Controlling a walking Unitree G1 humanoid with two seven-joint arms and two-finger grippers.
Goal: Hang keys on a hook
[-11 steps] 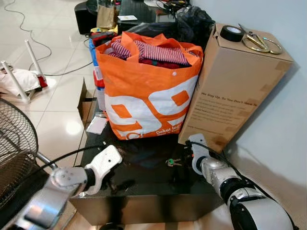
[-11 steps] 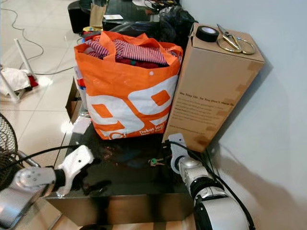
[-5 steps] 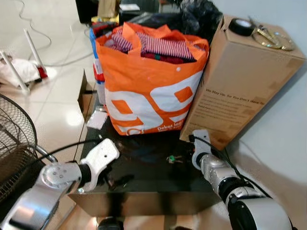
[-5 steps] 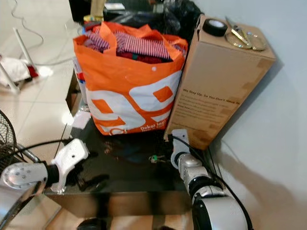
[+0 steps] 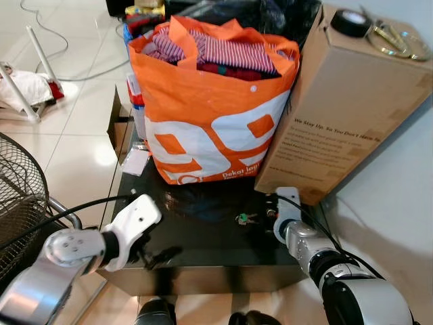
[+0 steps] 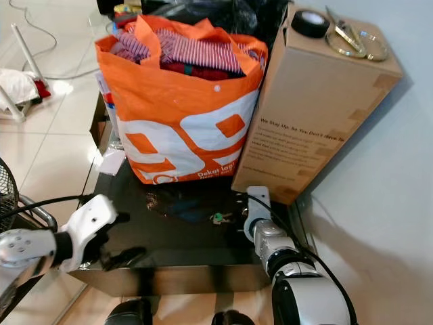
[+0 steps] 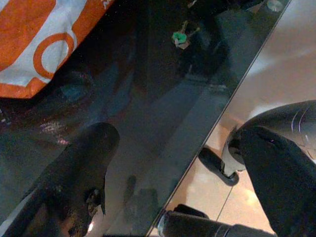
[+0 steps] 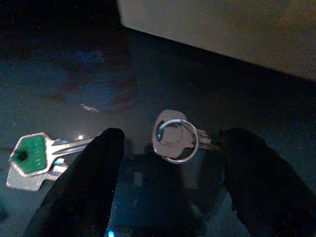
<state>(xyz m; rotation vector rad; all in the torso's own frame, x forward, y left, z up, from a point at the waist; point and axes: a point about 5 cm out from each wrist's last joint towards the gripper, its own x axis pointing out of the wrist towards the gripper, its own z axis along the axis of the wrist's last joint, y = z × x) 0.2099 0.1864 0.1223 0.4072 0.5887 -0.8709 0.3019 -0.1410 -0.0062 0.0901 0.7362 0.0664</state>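
My gripper will lift the ring, and the green-headed key (image 8: 32, 154) will stay behind, because a gap (image 8: 137, 139) separates that key from the ring.
The keys (image 5: 245, 218), one with a green head (image 8: 28, 156) and a metal ring (image 8: 175, 139), lie flat on the black glass table (image 5: 203, 240). My right gripper (image 8: 175, 148) is low over the table with its fingers open, one on each side of the ring; in the left eye view the right gripper (image 5: 266, 218) sits just right of the keys. My left gripper (image 5: 150, 252) hovers open at the table's front left edge, well apart from the keys (image 7: 180, 38). No hook can be made out.
An orange bag (image 5: 210, 115) full of clothes stands at the back of the table. A tall cardboard box (image 5: 338, 108) with a tape roll (image 5: 352, 22) and scissors (image 5: 392, 37) is beside it against the wall. A fan grille (image 5: 20, 196) is at the left.
The camera has shifted and now looks down more steeply. The keys lie where they were, and the right gripper stays close beside them. The left gripper holds near the table's front edge.
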